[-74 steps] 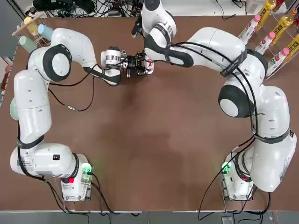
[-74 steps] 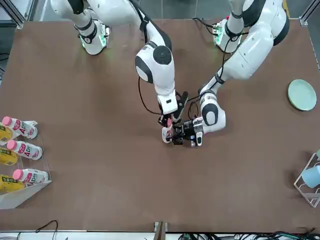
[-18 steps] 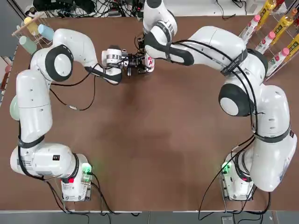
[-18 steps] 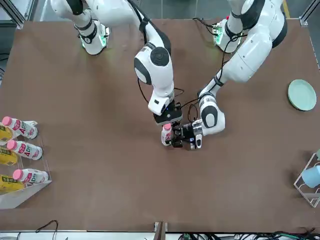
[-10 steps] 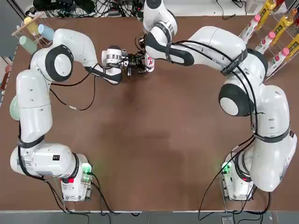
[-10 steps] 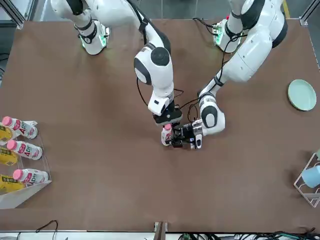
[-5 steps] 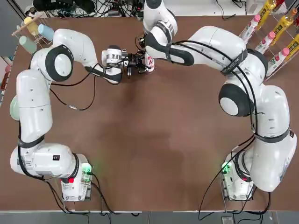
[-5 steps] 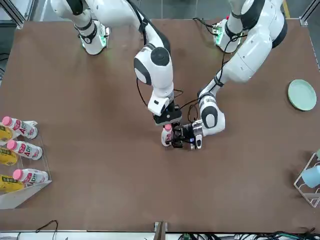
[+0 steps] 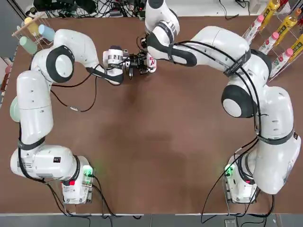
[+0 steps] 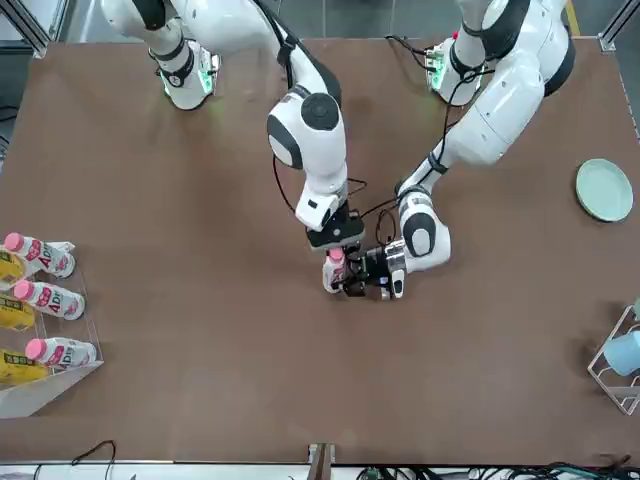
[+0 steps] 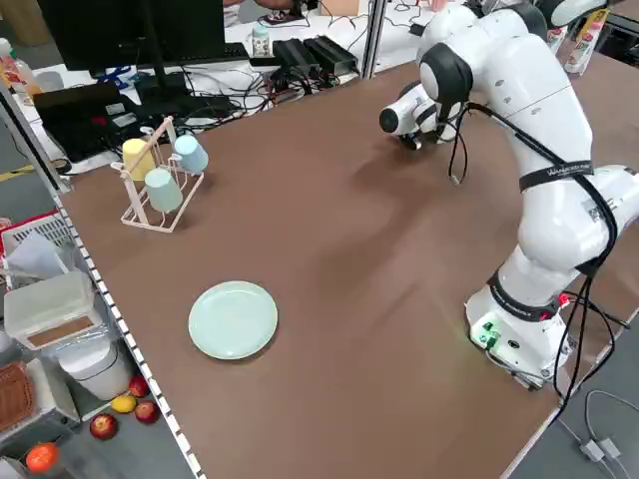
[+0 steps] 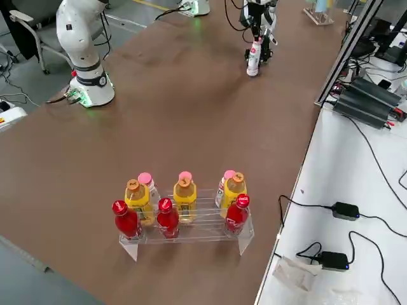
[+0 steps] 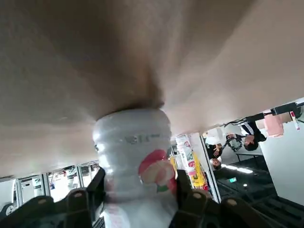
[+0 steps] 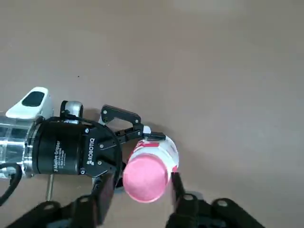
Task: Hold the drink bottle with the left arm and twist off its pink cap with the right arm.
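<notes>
The pink cap (image 10: 336, 255) will come off on its own and leave the drink bottle standing when I twist the cap, because my left gripper (image 10: 356, 279) is holding the bottle's body tightly.
The drink bottle (image 10: 331, 276) stands upright on the brown table, white with a red-lettered label (image 9: 152, 63). My left gripper (image 10: 356, 276) reaches in sideways and is shut on the bottle's body. In the left wrist view the drink bottle (image 13: 135, 161) fills the space between the black fingers (image 13: 76, 209). The pink cap (image 14: 146, 176) sits on the neck. My right gripper (image 14: 142, 190) hangs straight over it, open, with one finger on each side of the cap and just off it. From overhead the right wrist (image 9: 158, 35) hides the cap.
A rack of yellow, red and pink-capped bottles (image 12: 184, 216) stands at the table's right edge (image 9: 277, 33). A pale green plate (image 10: 604, 190) and a cup rack (image 9: 33, 30) lie on the left side. Cables and power bricks (image 12: 365, 101) sit beyond the far edge.
Since the earliest frames the right wrist has stayed above the cap and the bottle sits where it was. Over the last second neither arm has visibly shifted.
</notes>
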Controlling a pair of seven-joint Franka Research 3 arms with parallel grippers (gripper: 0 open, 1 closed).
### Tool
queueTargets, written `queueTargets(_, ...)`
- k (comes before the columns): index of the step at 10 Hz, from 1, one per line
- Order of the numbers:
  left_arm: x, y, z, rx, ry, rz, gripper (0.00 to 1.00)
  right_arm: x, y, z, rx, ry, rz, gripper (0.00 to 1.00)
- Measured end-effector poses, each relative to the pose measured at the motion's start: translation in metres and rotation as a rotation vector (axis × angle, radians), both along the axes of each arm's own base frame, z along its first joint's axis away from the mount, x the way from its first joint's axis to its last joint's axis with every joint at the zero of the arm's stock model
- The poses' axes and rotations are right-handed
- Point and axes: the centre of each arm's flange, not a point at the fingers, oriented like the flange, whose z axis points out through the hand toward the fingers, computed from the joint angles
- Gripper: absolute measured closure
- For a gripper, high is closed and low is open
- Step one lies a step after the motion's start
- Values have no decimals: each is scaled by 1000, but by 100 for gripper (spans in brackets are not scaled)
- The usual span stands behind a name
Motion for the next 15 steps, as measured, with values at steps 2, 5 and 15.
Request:
queueTargets(2, 0, 0, 0, 0, 0, 0, 38, 0, 0, -1, -1, 1, 1, 27)
queueTargets(5, 0, 0, 0, -1, 0, 0, 38, -5, 4, -5, -13, -1, 13, 29)
queueTargets(15, 2, -1, 0, -3, -3, 2, 38, -3, 2, -7, -43, -26, 25, 56)
